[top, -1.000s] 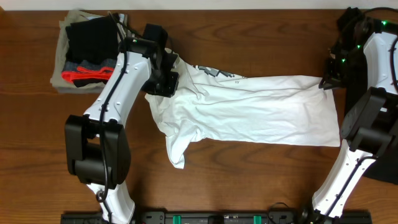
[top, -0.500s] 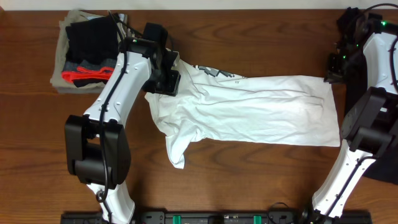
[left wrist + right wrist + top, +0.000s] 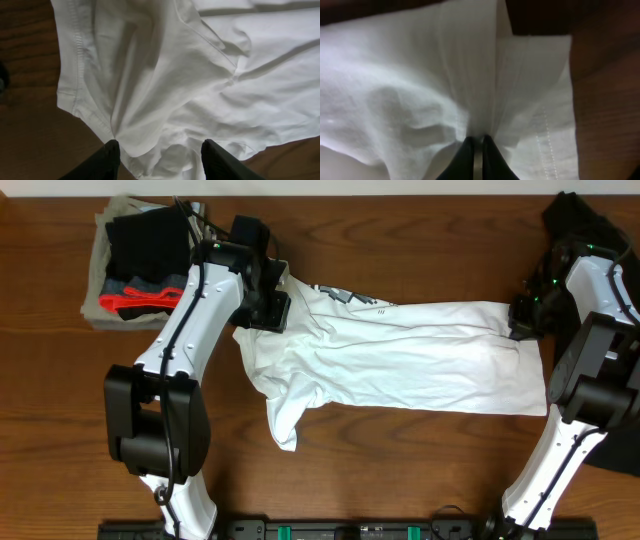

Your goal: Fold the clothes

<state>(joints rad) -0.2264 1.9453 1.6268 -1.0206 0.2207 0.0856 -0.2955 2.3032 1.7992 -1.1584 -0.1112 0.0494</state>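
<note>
The white T-shirt's upper hem corner is folded in, and creases run from it. I should first pull that corner out toward the back with my right gripper.
The white T-shirt lies spread across the wooden table, its dark printed graphic near the top left and one sleeve trailing toward the front. My left gripper hovers over the shirt's upper left part. In the left wrist view it is open, with bunched white fabric and a stitched sleeve hem below and between the jaws. My right gripper is at the shirt's upper right corner. In the right wrist view it is shut, pinching a ridge of the white cloth near the hem.
A folded khaki, black and red-orange stack sits at the back left, close behind my left arm. A black garment lies at the back right behind my right arm, and more dark cloth at the right edge.
My right gripper came down onto the shirt's upper right corner and now pinches the cloth. The left arm has not moved.
</note>
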